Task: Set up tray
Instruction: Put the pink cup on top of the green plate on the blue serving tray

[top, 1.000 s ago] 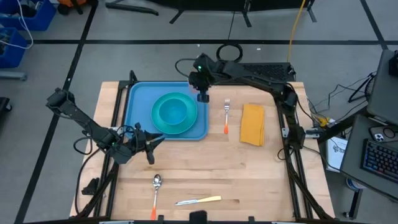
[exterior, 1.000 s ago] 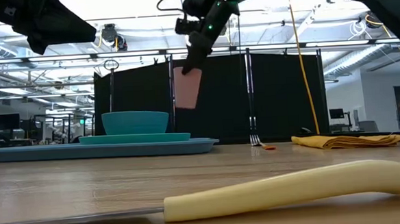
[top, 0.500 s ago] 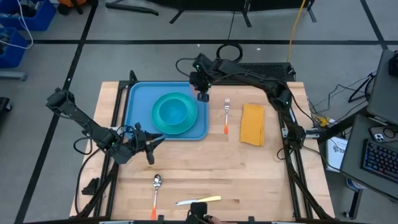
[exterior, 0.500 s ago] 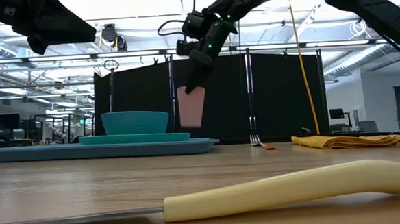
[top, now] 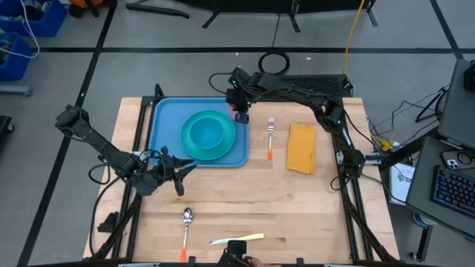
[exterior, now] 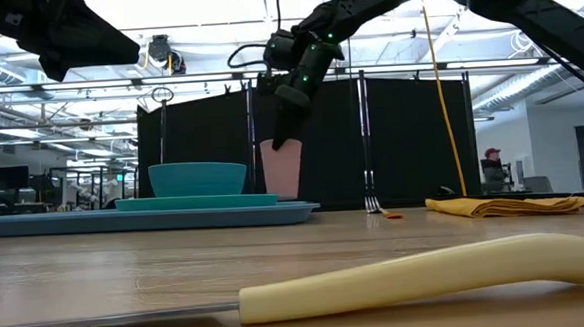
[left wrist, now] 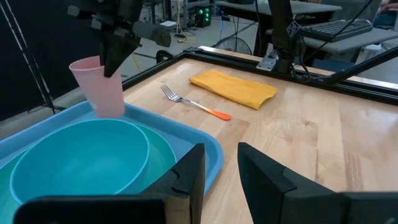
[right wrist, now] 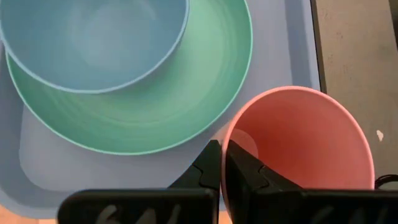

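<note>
The pink cup is upright above the tray's free corner and clear of the plate, so my right gripper should keep moving the cup down until it sits flat.
The light-blue tray lies at the table's far left, with a teal plate on it and a teal bowl on the plate. My right gripper is shut on a pink cup over the tray's far right corner. The cup's base is down at the level of the tray's rim. Whether it stands on the tray, I cannot tell. My left gripper waits open off the tray's near edge, with nothing between its fingers. My right gripper pinches the pink cup's rim with one finger inside the cup and one outside. The fingers come slanting down from above. The cup is upright with its mouth up and reaches down to the tray's far right corner.
An orange-handled fork and a folded yellow napkin lie right of the tray. An orange-handled spoon and a yellow-handled knife lie near the table's front edge. Bare wood lies between them.
My right gripper has gone down toward the tray with the pink cup. The cup hung tilted well above the tray a second ago. It now stands upright with its base at the level of the tray's rim.
</note>
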Robot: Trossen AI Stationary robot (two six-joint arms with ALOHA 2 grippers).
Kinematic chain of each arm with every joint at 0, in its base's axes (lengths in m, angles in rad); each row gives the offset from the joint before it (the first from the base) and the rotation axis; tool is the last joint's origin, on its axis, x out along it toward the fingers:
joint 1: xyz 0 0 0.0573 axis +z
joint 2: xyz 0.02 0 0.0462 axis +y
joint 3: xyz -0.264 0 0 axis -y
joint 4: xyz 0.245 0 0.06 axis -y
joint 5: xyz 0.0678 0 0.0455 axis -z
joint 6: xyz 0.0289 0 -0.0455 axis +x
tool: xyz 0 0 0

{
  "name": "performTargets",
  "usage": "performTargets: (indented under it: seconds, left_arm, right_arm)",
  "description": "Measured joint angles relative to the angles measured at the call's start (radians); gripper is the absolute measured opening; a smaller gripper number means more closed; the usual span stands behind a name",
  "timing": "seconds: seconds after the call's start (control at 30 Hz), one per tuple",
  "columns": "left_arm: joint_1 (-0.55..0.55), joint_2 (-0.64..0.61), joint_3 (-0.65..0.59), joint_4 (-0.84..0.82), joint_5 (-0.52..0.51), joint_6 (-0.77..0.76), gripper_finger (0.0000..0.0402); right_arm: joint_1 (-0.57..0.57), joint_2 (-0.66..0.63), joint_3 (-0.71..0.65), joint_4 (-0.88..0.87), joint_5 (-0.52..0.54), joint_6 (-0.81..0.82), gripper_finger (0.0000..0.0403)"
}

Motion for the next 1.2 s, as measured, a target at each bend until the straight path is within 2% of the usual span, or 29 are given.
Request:
performTargets:
  seconds: [0.4, 0.77, 1.2]
  left_arm:
    - [0.0, 0.0, 0.0, -0.001, 0.001, -0.008, 0.0097]
    - [0.0, 0.0, 0.0, -0.003, 0.007, -0.019, 0.0097]
    - [0.0, 0.0, 0.0, -0.009, 0.007, -0.021, 0.0097]
  right_arm:
    - [-0.002, 0.009, -0.001, 0.026, 0.001, 0.011, 0.0]
    - [-0.001, 0.003, -0.15, 0.149, 0.045, 0.003, 0.0]
    - [-0.001, 0.001, -0.157, 0.168, 0.052, -0.001, 0.0]
